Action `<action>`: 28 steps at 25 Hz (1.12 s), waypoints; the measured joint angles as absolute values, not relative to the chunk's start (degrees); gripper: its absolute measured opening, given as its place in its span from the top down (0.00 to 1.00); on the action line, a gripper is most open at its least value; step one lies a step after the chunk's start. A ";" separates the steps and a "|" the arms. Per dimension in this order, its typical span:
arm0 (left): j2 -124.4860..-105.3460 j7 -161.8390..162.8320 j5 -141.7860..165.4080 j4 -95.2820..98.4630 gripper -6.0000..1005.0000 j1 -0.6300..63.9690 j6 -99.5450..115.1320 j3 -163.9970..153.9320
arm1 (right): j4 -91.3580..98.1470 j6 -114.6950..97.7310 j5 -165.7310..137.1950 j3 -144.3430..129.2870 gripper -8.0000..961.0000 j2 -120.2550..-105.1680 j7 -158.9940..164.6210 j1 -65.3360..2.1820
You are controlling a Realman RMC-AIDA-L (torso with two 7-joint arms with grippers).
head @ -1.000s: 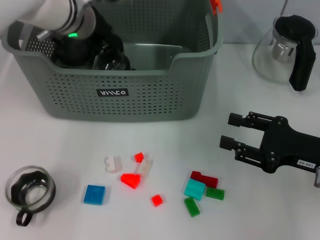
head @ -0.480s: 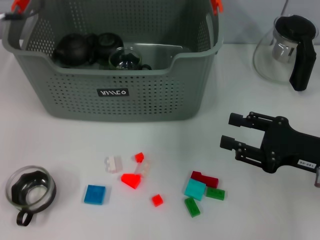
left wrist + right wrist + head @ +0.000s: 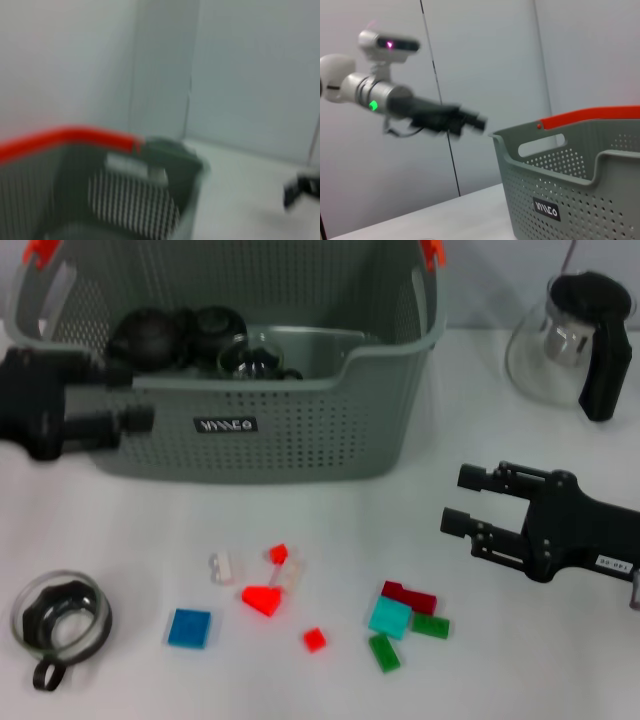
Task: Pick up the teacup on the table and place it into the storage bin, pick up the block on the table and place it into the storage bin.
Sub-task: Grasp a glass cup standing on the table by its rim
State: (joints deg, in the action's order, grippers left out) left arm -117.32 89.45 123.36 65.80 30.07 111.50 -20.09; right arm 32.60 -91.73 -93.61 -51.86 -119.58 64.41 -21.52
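The glass teacup [image 3: 66,624] stands rim up and away from the bin and blocks, so the robot's left gripper should keep going down to the teacup's rim [image 3: 46,583] until its fingers are on both sides of that rim.
The grey storage bin [image 3: 300,440] stands at the back with dark teacups [image 3: 150,335] and a glass cup [image 3: 250,358] inside. One glass teacup [image 3: 60,625] with a black insert sits on the table at the front left. Small blocks lie in front of the bin: a blue one [image 3: 189,628], red ones [image 3: 262,598] and a teal, green and dark-red cluster [image 3: 402,622]. My left gripper [image 3: 125,395] hovers open and empty by the bin's front left corner. My right gripper [image 3: 460,500] hangs open and empty at the right, above the cluster. In the right wrist view, the left gripper [image 3: 470,122] sits beside the bin [image 3: 570,200].
A glass teapot [image 3: 570,340] with a black handle stands at the back right. The bin's orange-tipped handle [image 3: 70,137] shows in the left wrist view. White table surface surrounds the blocks.
The left arm came out of the bin, left the head view, and now its gripper is back at the bin's front left, higher up. The right arm has not moved.
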 joint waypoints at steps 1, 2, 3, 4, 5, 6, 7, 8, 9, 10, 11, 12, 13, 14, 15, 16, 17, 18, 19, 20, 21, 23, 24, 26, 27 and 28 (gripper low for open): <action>-117.55 88.27 125.45 66.37 0.42 29.49 112.26 -19.96 | 32.61 -91.65 -93.61 -51.85 0.35 -119.55 64.42 -21.54; -117.79 87.52 127.77 66.91 0.42 29.04 112.47 -20.02 | 32.60 -91.53 -93.61 -51.83 0.35 -119.56 64.46 -21.63; -117.99 86.73 130.38 67.31 0.42 28.62 112.57 -20.18 | 32.61 -91.47 -93.61 -51.81 0.35 -119.58 64.50 -21.67; -118.09 86.05 132.62 67.58 0.42 28.37 112.62 -20.30 | 32.61 -91.47 -93.61 -51.81 0.35 -119.58 64.50 -21.67; -118.15 85.62 134.37 67.77 0.42 28.30 112.63 -20.36 | 32.61 -91.39 -93.61 -51.79 0.35 -119.64 64.54 -21.74; -118.25 85.17 136.90 68.09 0.43 28.20 112.61 -20.44 | 32.61 -91.31 -93.61 -51.78 0.35 -119.71 64.59 -21.76; -118.37 84.98 140.77 68.92 0.43 28.16 112.35 -20.52 | 32.61 -91.19 -93.61 -51.77 0.35 -119.77 64.69 -21.80; -118.37 84.98 140.77 68.92 0.43 28.16 112.35 -20.52 | 32.61 -91.19 -93.61 -51.77 0.35 -119.77 64.69 -21.80; -118.41 84.98 142.21 69.47 0.43 28.14 112.27 -20.54 | 32.61 -91.15 -93.61 -51.76 0.35 -119.79 64.82 -21.80; -118.40 85.04 143.54 70.19 0.43 28.14 112.22 -20.55 | 32.60 -91.10 -93.61 -51.76 0.35 -119.81 64.95 -21.80; -118.41 85.15 145.14 71.27 0.43 28.13 112.20 -20.56 | 32.60 -91.05 -93.60 -51.76 0.35 -119.81 65.09 -21.80; -118.44 85.23 146.23 72.24 0.44 28.14 112.17 -20.56 | 32.60 -90.92 -93.60 -51.76 0.35 -119.81 65.17 -21.80; -118.44 85.23 146.23 72.24 0.44 28.14 112.17 -20.56 | 32.60 -90.74 -93.60 -51.76 0.35 -119.80 65.21 -21.80; -118.63 85.76 149.65 75.29 0.44 28.30 111.93 -20.56 | 32.60 -90.58 -93.60 -51.76 0.35 -119.80 65.23 -21.78; -118.73 86.00 150.46 76.00 0.44 28.34 111.86 -20.64 | 32.61 -90.48 -93.61 -51.76 0.35 -119.80 65.23 -21.76; -118.86 86.32 151.39 76.90 0.44 28.41 111.79 -20.82 | 32.61 -90.39 -93.62 -51.76 0.35 -119.80 65.24 -21.74; -119.07 86.93 152.91 77.80 0.44 28.46 111.67 -21.33 | 32.61 -90.34 -93.64 -51.76 0.35 -119.79 65.25 -21.73; -119.33 87.63 154.40 78.61 0.45 28.48 111.42 -22.39 | 32.60 -90.32 -93.66 -51.76 0.35 -119.79 65.27 -21.73; -119.67 88.39 155.86 79.26 0.45 28.46 111.00 -23.78 | 32.61 -90.31 -93.67 -51.76 0.35 -119.79 65.28 -21.72; -120.01 89.30 157.37 79.69 0.45 28.39 110.22 -25.28 | 32.61 -90.32 -93.67 -51.76 0.35 -119.79 65.30 -21.72; -120.40 90.25 158.26 79.93 0.45 28.31 109.24 -26.66 | 32.60 -90.32 -93.68 -51.77 0.35 -119.79 65.31 -21.74; -121.21 92.19 160.14 80.12 0.45 28.16 106.90 -29.39 | 32.60 -90.32 -93.69 -51.78 0.35 -119.79 65.32 -21.82; -121.59 92.88 160.83 80.05 0.46 28.12 106.16 -30.57 | 32.61 -90.32 -93.69 -51.80 0.35 -119.79 65.32 -21.86; -122.23 93.59 161.69 79.87 0.46 28.06 105.21 -32.56 | 32.61 -90.32 -93.69 -51.84 0.35 -119.79 65.32 -21.91; -122.50 93.82 161.87 79.81 0.46 28.05 104.74 -33.33 | 32.61 -90.32 -93.70 -51.85 0.35 -119.79 65.32 -21.94; -123.02 94.26 162.13 79.70 0.46 28.05 103.65 -34.67 | 32.61 -90.32 -93.69 -51.85 0.35 -119.79 65.32 -21.95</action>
State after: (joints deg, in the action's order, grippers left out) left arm -123.02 94.26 162.13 79.70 28.05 103.65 -34.67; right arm 32.61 -90.32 -93.70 -51.85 -119.79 65.32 -21.95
